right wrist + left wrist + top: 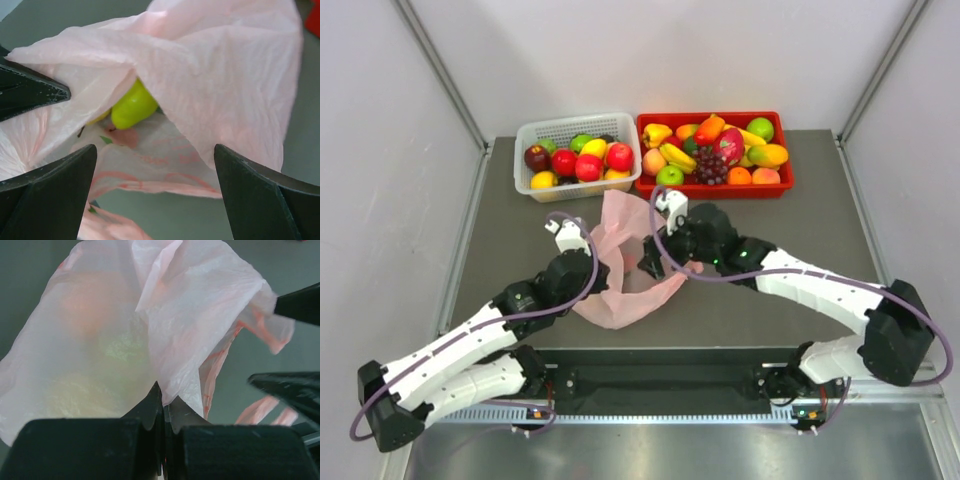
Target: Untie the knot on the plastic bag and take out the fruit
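Observation:
A yellow sliver (99, 118) shows under the bag's flap, so a yellow fruit should stay behind there when I pull out the yellow-green fruit (134, 106).
The pink plastic bag (623, 262) lies crumpled mid-table between both arms. My left gripper (165, 401) is shut, pinching a fold of the bag (190, 315); from above it (603, 270) sits at the bag's left side. Blurry orange and yellowish fruit (82, 305) show through the plastic. My right gripper (155, 175) stands open at the bag's mouth, fingers (265, 192) wide apart and holding nothing. A glossy yellow-green fruit (132, 106) lies inside under a raised flap of the bag (225, 75). From above the right gripper (658, 260) is at the bag's right side. The knot shows in no view.
A white basket (575, 120) of mixed fruit stands at the back left, touching a red tray (786, 165) of fruit at the back right. The bag's top reaches almost to them. White walls close in the table's sides.

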Robot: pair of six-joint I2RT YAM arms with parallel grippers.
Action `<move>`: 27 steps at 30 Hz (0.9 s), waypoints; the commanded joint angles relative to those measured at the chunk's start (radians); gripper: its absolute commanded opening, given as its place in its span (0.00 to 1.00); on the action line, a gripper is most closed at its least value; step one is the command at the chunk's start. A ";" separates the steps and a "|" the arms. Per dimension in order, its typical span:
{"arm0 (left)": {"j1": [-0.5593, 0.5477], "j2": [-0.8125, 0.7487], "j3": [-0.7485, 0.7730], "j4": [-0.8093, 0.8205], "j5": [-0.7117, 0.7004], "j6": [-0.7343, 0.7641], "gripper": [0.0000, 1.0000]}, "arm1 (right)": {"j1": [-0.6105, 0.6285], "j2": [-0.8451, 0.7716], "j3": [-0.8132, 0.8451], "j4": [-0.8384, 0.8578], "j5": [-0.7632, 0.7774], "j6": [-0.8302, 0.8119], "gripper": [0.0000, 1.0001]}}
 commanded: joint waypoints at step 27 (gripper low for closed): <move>0.001 -0.240 -0.120 -0.234 0.130 -0.128 0.00 | 0.391 -0.161 -0.090 0.142 0.594 0.167 1.00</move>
